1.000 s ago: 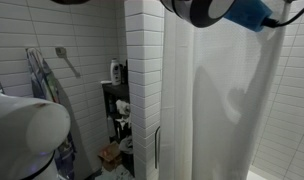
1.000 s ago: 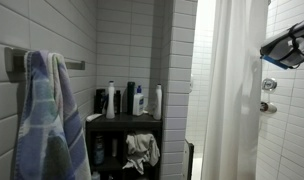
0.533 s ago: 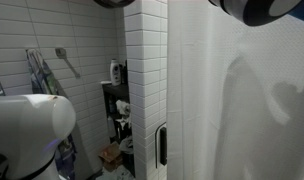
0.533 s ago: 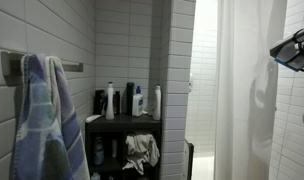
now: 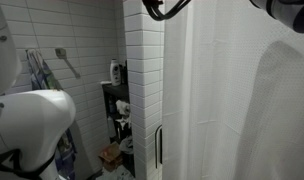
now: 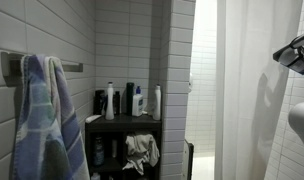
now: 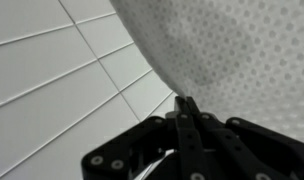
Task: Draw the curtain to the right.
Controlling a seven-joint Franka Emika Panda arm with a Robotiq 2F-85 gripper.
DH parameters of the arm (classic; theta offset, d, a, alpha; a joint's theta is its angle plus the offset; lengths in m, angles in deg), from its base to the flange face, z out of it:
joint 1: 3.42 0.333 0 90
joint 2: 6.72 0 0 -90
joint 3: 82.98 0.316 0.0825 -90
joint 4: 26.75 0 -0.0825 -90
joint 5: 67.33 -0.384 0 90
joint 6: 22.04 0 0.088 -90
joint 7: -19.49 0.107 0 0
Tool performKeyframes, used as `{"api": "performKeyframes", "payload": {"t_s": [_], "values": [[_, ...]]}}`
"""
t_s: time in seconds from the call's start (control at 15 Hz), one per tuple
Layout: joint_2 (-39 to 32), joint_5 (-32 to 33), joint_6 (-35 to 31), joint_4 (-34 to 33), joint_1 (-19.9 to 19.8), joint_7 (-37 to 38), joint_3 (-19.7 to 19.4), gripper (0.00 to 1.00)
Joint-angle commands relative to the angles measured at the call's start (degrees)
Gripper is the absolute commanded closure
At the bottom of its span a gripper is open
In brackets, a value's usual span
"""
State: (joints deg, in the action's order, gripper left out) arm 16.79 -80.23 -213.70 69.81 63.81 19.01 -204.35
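My gripper has the curtain's edge point(image 7: 176, 88) pinched in its fingers. It should carry on pulling away from the tiled pillar until the curtain is spread further to the right, then let go.
The white curtain point(image 5: 222, 100) hangs in soft folds to the right of the tiled pillar point(image 5: 142, 70). It also shows in an exterior view point(image 6: 247, 90), with an open gap between it and the pillar. In the wrist view my gripper point(image 7: 185, 102) has its black fingers pressed together, and the dotted curtain fabric point(image 7: 232, 50) comes down to the tips, so its edge looks pinched there. The gripper itself shows at the right edge of one exterior view; only dark arm parts point(image 5: 167, 8) show at the top of the other.
A white-tiled wall point(image 7: 52, 90) lies close behind the gripper. A dark shelf point(image 6: 127, 120) with bottles stands left of the pillar. A blue-grey towel point(image 6: 47, 120) hangs on a rail. My white arm base point(image 5: 32, 125) fills the lower left.
The arm parts at the top have swung to the right. The curtain's left edge has shifted right, widening the gap beside the pillar.
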Motion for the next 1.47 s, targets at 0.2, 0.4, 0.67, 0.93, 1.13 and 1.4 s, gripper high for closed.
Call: {"api": "performKeyframes", "payload": {"t_s": [0.2, 0.4, 0.67, 0.93, 1.13, 1.4], "values": [[1.1, -7.9, 0.4, -9.3, 23.2, 1.8, -28.5, 1.0], [1.9, -11.1, -0.8, -9.7, 24.4, 0.1, -30.4, 1.0], [2.2, -16.9, -2.2, -9.7, 24.9, -2.5, -29.6, 1.0], [1.3, -19.6, -4.0, -10.5, 24.9, -3.6, -28.7, 0.98], [1.7, -22.3, -4.0, -9.2, 24.9, -5.4, -28.6, 0.81], [2.6, -22.3, -4.1, -8.9, 24.8, -5.5, -28.6, 0.74]]}}
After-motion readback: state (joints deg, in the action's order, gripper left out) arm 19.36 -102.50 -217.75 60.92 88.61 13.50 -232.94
